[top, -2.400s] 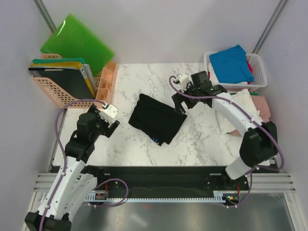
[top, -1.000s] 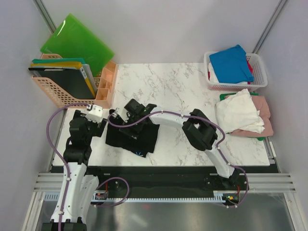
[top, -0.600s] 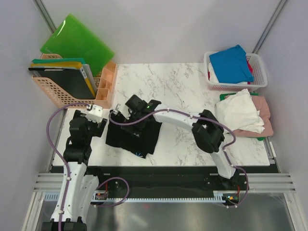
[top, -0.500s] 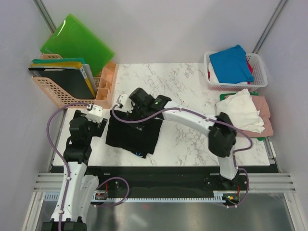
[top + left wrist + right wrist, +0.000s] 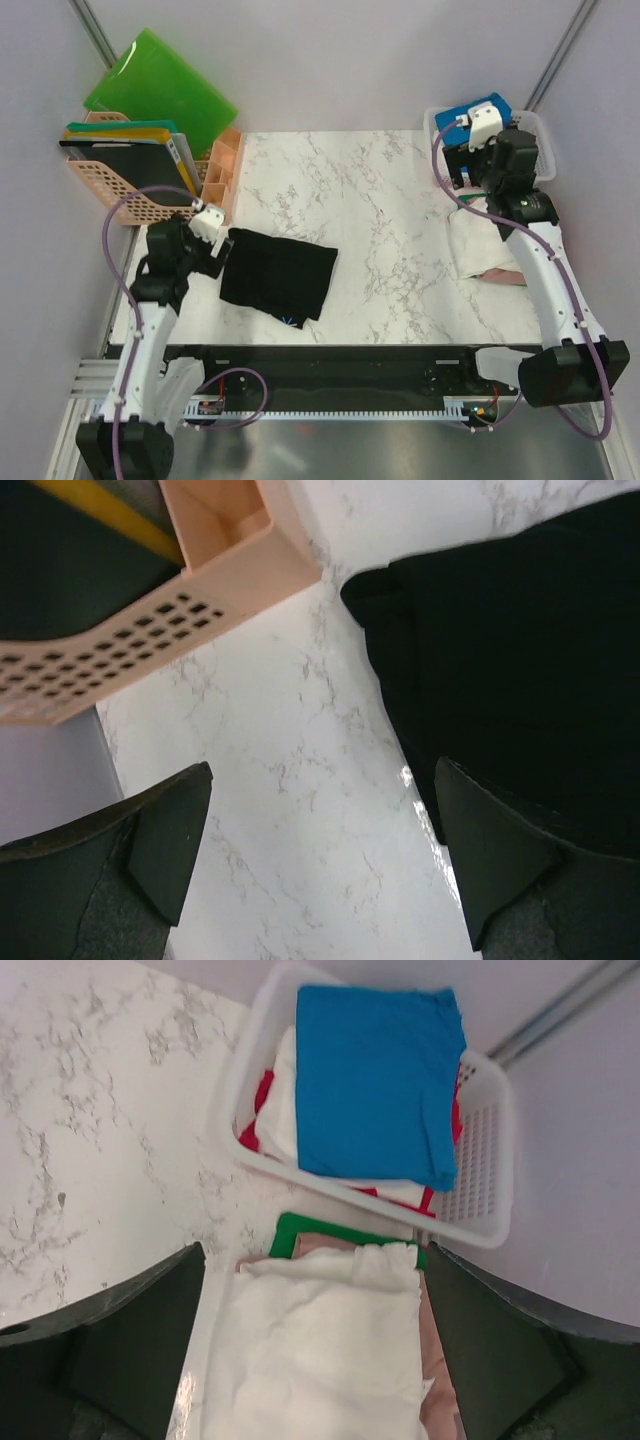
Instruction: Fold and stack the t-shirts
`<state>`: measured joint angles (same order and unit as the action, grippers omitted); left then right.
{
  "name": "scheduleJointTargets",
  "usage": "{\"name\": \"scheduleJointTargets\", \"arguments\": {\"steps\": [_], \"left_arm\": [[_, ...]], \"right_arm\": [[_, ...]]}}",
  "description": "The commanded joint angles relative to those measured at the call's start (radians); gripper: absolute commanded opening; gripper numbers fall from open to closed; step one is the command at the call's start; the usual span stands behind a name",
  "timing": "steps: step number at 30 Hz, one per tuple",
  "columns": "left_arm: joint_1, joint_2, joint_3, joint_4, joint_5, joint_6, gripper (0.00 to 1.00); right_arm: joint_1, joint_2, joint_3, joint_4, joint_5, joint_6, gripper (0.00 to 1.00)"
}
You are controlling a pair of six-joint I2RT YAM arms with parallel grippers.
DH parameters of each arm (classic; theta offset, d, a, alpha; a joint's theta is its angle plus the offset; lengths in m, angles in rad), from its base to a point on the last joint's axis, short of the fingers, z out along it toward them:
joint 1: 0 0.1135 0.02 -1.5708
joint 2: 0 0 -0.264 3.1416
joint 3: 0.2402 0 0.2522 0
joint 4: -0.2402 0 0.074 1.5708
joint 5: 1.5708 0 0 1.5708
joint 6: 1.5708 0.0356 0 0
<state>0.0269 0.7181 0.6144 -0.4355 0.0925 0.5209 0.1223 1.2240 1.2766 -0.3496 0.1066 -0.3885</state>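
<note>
The white t-shirt (image 5: pixel 476 246) is crooked on top of the pink t-shirt, so the robot's right gripper should pull the white edge (image 5: pixel 508 263) straight while the left gripper waits next to the black t-shirt.
A folded black t-shirt (image 5: pixel 278 280) lies flat on the marble table at the front left; it also fills the right of the left wrist view (image 5: pixel 520 650). My left gripper (image 5: pixel 212 262) (image 5: pixel 320 780) hangs open over bare marble just beside its left edge, holding nothing. My right gripper (image 5: pixel 462 178) (image 5: pixel 312 1255) is open and empty above the far end of a crumpled white t-shirt (image 5: pixel 320 1360) (image 5: pixel 480 250). That white one lies on a pink t-shirt (image 5: pixel 437 1360) and a green one (image 5: pixel 300 1232). A bright blue t-shirt (image 5: pixel 378 1080) tops the white basket (image 5: pixel 240 1090).
A peach file basket (image 5: pixel 120 195) (image 5: pixel 230 540) with folders stands at the back left, with bright green plastic boards (image 5: pixel 160 85) leaning behind it. A small peach organiser (image 5: pixel 222 165) sits beside it. Red and white cloth lie under the blue shirt in the basket.
My right arm has swung away from the black t-shirt, across the table to the right, over the basket and pile. My left gripper has shifted closer to the black shirt's left edge.
</note>
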Motion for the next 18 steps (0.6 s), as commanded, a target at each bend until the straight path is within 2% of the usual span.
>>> {"name": "scheduleJointTargets", "arguments": {"steps": [1,3,6,10,16,18], "left_arm": [[0.007,0.232,0.269,-0.13,0.151,0.028,1.0],[0.007,0.32,0.411,-0.201,0.205,-0.019,1.0],[0.007,0.402,0.53,-0.207,0.305,-0.114,1.0],[0.007,0.388,0.532,-0.097,0.418,-0.209,1.0],[0.005,0.342,0.441,-0.085,0.281,-0.096,1.0],[0.007,0.313,0.403,-0.072,0.25,-0.058,1.0]], "right_arm": [[-0.117,0.047,0.006,-0.153,-0.197,0.098,0.98],[-0.156,0.065,-0.009,-0.183,-0.251,0.144,0.98],[-0.161,0.088,-0.031,-0.175,-0.141,0.206,0.98],[-0.243,0.143,-0.04,-0.135,-0.062,0.214,0.98],[-0.349,0.204,-0.08,-0.095,0.051,0.177,0.98],[-0.4,0.226,-0.1,-0.086,0.036,0.2,0.98]]}}
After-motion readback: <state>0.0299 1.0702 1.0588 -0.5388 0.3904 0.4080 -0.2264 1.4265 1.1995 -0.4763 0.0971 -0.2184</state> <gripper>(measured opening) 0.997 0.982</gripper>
